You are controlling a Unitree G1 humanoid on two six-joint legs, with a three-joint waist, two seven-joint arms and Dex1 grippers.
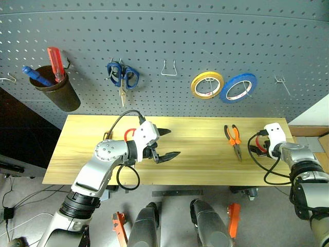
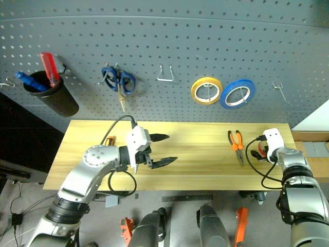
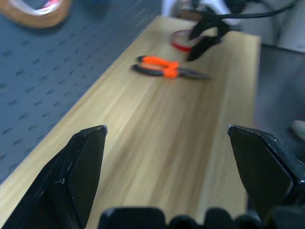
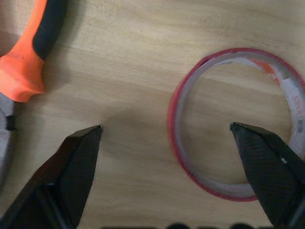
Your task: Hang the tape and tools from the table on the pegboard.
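The thin red ring of tape [image 4: 175, 119] is lined by a pale core [image 4: 292, 93] in an even circle, so the ring should keep its round shape when I lift one side of it.
The red ring of tape [image 4: 228, 124] lies flat on the table [image 1: 195, 164] near its right end. My right gripper [image 4: 166, 128] points down at it, open, with one fingertip inside the ring and the other outside, toward the pliers. The orange-and-black pliers [image 1: 234, 140] lie just left of the tape. My left gripper [image 1: 174, 143] hovers open and empty over the table's middle, pointing right. A red handle loop of the scissors [image 1: 129, 135] peeks out behind my left arm. The grey pegboard [image 1: 205, 31] rises behind the table.
On the pegboard hang blue-handled scissors [image 1: 122, 76], a yellow roll [image 1: 207, 85], a blue roll [image 1: 238, 87] and a dark cup [image 1: 56, 90] holding a red-handled and a blue-handled tool. Bare hooks [image 1: 168, 68] sit between the scissors and the rolls. Orange parts of my own base show below the table.
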